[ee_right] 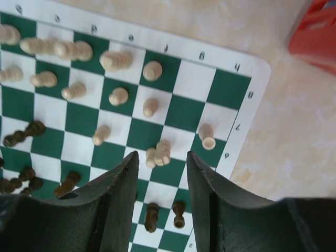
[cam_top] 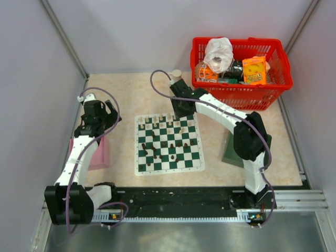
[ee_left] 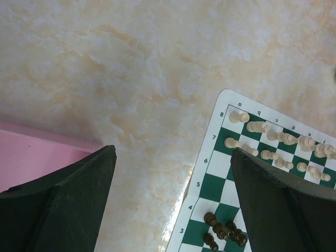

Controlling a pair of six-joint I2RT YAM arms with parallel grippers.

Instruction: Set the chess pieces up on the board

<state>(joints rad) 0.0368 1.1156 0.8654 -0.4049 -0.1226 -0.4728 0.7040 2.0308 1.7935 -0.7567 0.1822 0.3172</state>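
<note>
My right gripper should keep moving down, with its open fingers centred in line with the larger cream piece (ee_right: 163,149), until they are on either side of its top (ee_right: 162,158), and then close.
The green and white checked board (cam_top: 169,144) lies in the middle of the table. Cream pieces (cam_top: 163,122) stand along its far rows; dark pieces (cam_top: 163,149) are scattered over its middle and near rows. My right gripper (ee_right: 161,160) is open and empty, above the board's far right part, with two cream pieces (ee_right: 159,154) standing just ahead of its fingertips and two dark pieces (ee_right: 165,215) standing below between the fingers. My left gripper (ee_left: 173,157) is open and empty over bare table left of the board (ee_left: 218,173), far corner side.
A red basket (cam_top: 242,71) of packaged goods stands at the back right. A pink tray (cam_top: 100,155) lies left of the board under my left arm. A dark green tray (cam_top: 231,152) lies right of the board, partly hidden by my right arm.
</note>
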